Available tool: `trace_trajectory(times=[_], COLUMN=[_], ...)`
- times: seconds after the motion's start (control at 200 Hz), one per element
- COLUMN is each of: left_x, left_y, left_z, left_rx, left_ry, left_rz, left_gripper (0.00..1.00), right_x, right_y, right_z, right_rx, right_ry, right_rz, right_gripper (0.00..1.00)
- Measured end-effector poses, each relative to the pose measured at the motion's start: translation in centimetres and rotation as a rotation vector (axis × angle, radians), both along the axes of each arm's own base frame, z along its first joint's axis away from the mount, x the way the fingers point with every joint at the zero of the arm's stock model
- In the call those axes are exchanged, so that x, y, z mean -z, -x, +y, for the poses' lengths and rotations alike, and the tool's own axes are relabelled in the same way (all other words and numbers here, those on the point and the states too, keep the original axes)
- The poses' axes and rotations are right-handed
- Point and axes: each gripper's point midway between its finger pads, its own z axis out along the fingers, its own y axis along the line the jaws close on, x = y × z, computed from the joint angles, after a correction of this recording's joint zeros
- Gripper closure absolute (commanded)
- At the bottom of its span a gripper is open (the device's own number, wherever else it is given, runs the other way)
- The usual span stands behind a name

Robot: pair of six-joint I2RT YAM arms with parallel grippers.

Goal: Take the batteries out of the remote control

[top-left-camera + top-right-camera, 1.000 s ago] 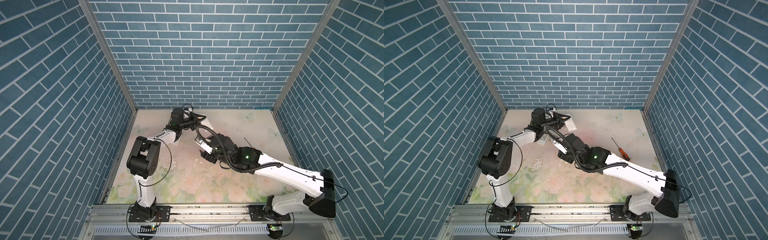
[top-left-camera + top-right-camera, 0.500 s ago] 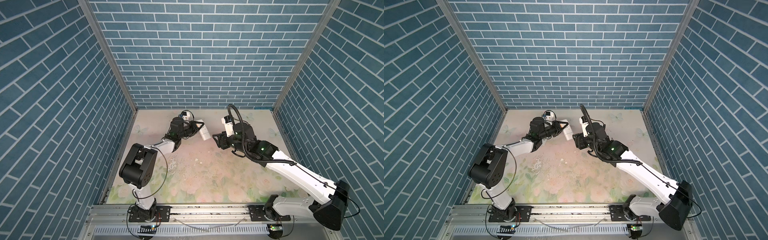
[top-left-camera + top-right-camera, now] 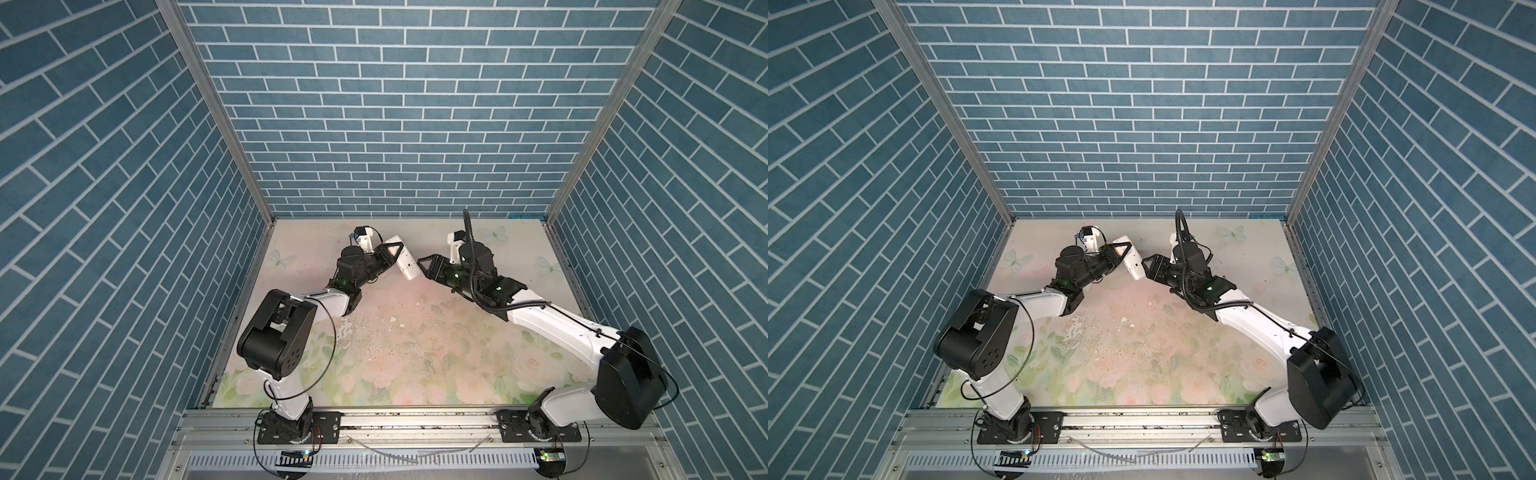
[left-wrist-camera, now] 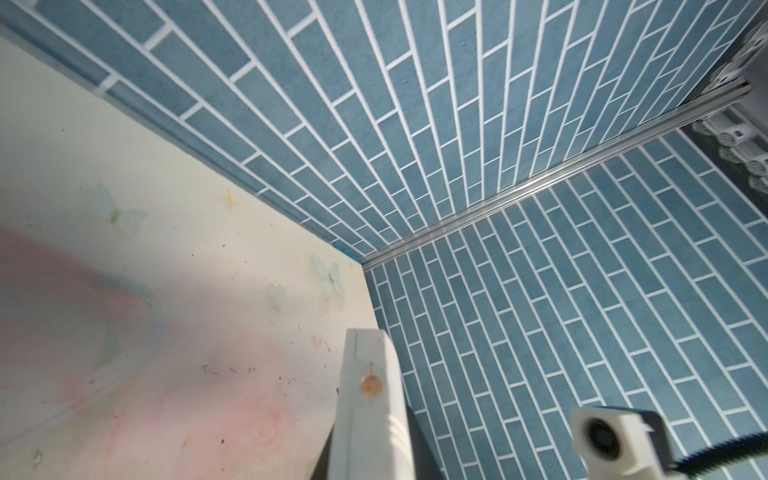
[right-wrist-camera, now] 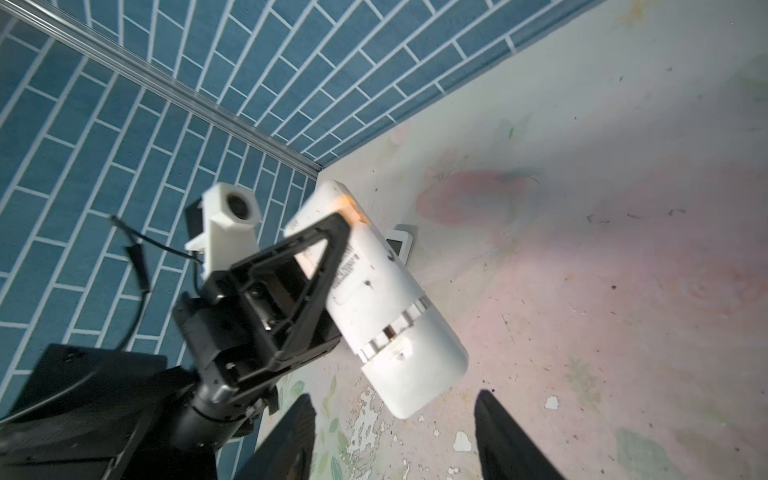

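Note:
My left gripper is to stay still because only a narrow gap (image 5: 395, 328) shows across the remote control near its loose end, and my right gripper should grip that loose end (image 5: 422, 369) meanwhile.
My left gripper (image 3: 392, 254) (image 3: 1119, 253) is shut on a white remote control (image 3: 404, 263) (image 3: 1131, 261), holding it in the air over the back middle of the table. The right wrist view shows the remote (image 5: 386, 299) slanting down out of the left gripper's black fingers (image 5: 320, 266), with a narrow gap across its body near the free end. My right gripper (image 3: 424, 271) (image 3: 1148, 268) (image 5: 395, 405) is open just short of that free end, with nothing between its fingers. In the left wrist view only the remote's narrow side (image 4: 370, 399) shows. The batteries are hidden.
A small flat white object (image 5: 400, 245) lies on the floral mat (image 3: 415, 340) behind the remote. Blue brick walls (image 3: 395, 124) close the back and both sides. Flakes of peeled mat (image 5: 461, 440) lie under my right gripper. The right wrist's camera (image 4: 611, 440) sits near the remote.
My right arm has swung from the table's middle towards the back and now faces the remote's free end. My left arm has drawn slightly to the front and left, carrying the remote.

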Motion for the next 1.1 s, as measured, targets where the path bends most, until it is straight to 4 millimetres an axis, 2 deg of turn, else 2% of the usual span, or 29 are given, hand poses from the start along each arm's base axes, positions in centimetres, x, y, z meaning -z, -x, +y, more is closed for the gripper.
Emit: trace_trajectory(times=[0.085,0.18,0.385,0.675,1.0,1.1], left_x=[-0.7,-1.4,-1.1,-1.4,-1.5,-1.7], left_y=[-0.1,-0.2,-0.5,-0.5,-0.3,-0.2], left_z=[0.1,0.2,0.1,0.1,-0.2,-0.2], left_rx=[-0.012,-0.018,-0.018,-0.015,-0.01,-0.009], left_ry=[0.028,0.057,0.094,0.115,0.116,0.121], left_rz=[-0.012,-0.025,-0.011,-0.014,-0.015,-0.024], left_gripper=[1.0,1.0,1.0,1.0,1.0,1.0], right_x=[0.7,0.4,-0.6,1.8,1.1,0.9], right_y=[-0.1,-0.2,-0.6,-0.8,-1.1,-1.3], right_z=[0.2,0.3,1.1,1.8,2.2,2.4], right_rx=[0.005,0.007,-0.005,-0.016,-0.025,-0.027], right_ry=[-0.003,-0.022,-0.075,-0.063,-0.076,-0.079], right_rz=[0.026,0.025,0.005,0.061,0.053,0.05], right_gripper=[0.38,0.38,0.38,0.4,0.41,0.46])
